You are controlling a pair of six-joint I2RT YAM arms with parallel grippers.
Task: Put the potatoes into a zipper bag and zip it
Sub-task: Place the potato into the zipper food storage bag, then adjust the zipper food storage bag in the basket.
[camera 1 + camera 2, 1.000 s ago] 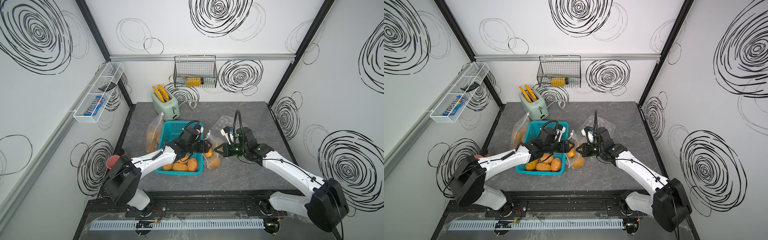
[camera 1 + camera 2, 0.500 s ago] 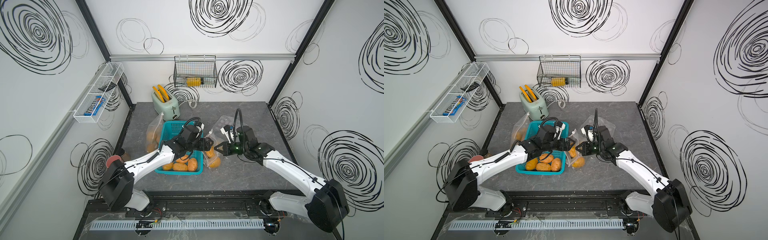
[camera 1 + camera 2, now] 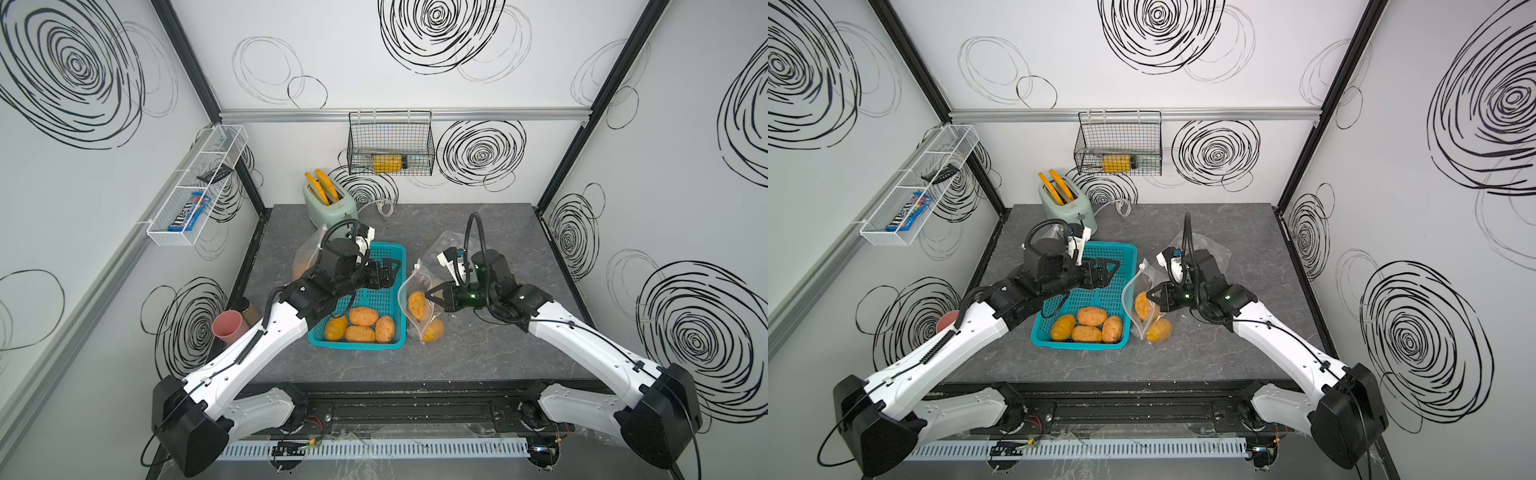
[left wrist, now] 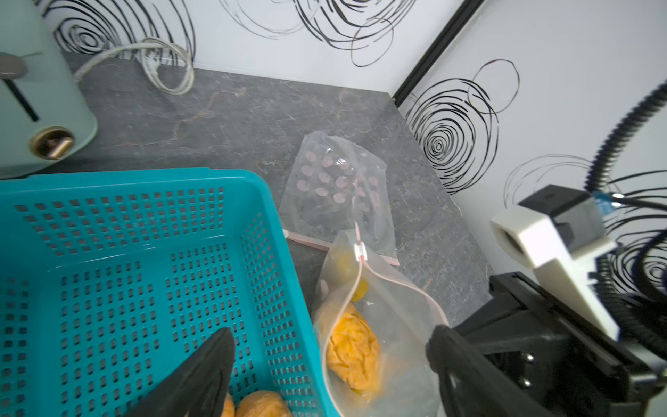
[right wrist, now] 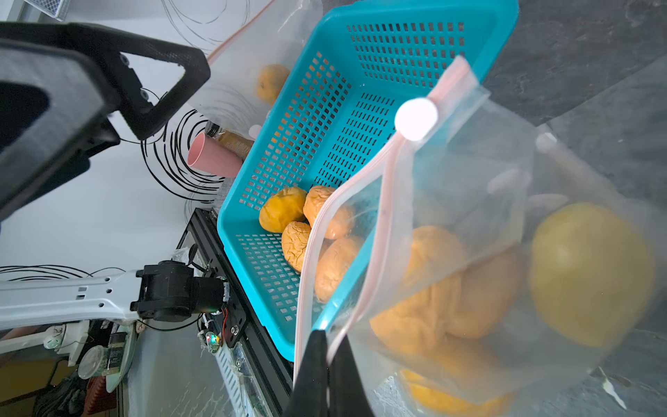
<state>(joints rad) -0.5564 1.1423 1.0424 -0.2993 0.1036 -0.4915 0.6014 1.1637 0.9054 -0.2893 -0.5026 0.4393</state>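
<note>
My right gripper needs to turn the bag toward the basket (image 3: pixel 400 308) so my left gripper can take the zipper bag's slider corner (image 3: pixel 417 265), because that corner faces the back wall.
A teal basket (image 3: pixel 357 345) in the middle of the table holds several orange-brown potatoes (image 3: pixel 363 316) at its near end. Just right of it a clear zipper bag (image 3: pixel 409 286) stands with its mouth open and its white slider (image 5: pixel 415 118) at one end of the pink zip. Inside lie orange potatoes (image 4: pixel 352 355) and a paler yellow-green one (image 5: pixel 592 270). My right gripper (image 5: pixel 329 346) is shut on the bag's rim and holds it up. My left gripper (image 3: pixel 388 272) hovers open and empty over the basket's far half, next to the bag's mouth.
A mint toaster (image 3: pixel 330 203) with orange slices stands at the back left. Another bag with potatoes (image 3: pixel 305 257) leans left of the basket. A flat pink-dotted bag (image 3: pixel 446 245) lies behind the right arm. A pink cup (image 3: pixel 228 326) sits at the left edge.
My left gripper has drawn back from the bag's mouth to over the basket and its jaws have opened wider. The right gripper has kept its hold on the bag.
</note>
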